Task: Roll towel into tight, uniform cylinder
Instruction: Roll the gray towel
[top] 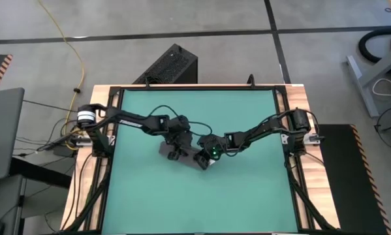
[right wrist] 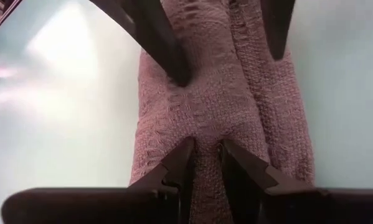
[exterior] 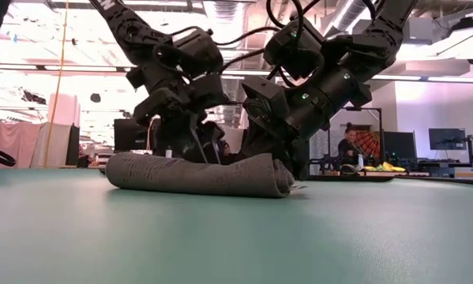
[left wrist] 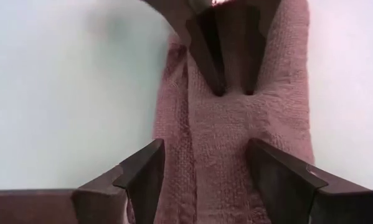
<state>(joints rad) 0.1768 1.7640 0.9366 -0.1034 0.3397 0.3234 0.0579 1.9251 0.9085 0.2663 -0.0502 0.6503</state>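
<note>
The outer layer is lying close along the narrow seam, so I expect the towel roll to stay wound and swing round in one piece when I pull it.
The dark grey towel lies rolled into a low cylinder in the middle of the green table, running left to right. In the high view the grippers hide most of it. My left gripper is open over the roll's left half, and its two fingers stand wide apart on the cloth. My right gripper is over the roll's right end and is nearly shut on a ridge of the towel. The two grippers face each other along the roll. My left gripper comes from above, slanting down, and its open fingertips rest on the roll's upper surface, spread across the roll's width. The roll lies on the table under them. My right gripper pinches a raised ridge of cloth on top of the roll, near its right end, between its two fingers. It comes from above, slanting from the table's right. One layer or several, I cannot tell. The roll lies on the table.
The green mat is bare around the roll on all sides. Black frame rails run along the table's left and right edges. A black box stands on the floor beyond the far edge.
</note>
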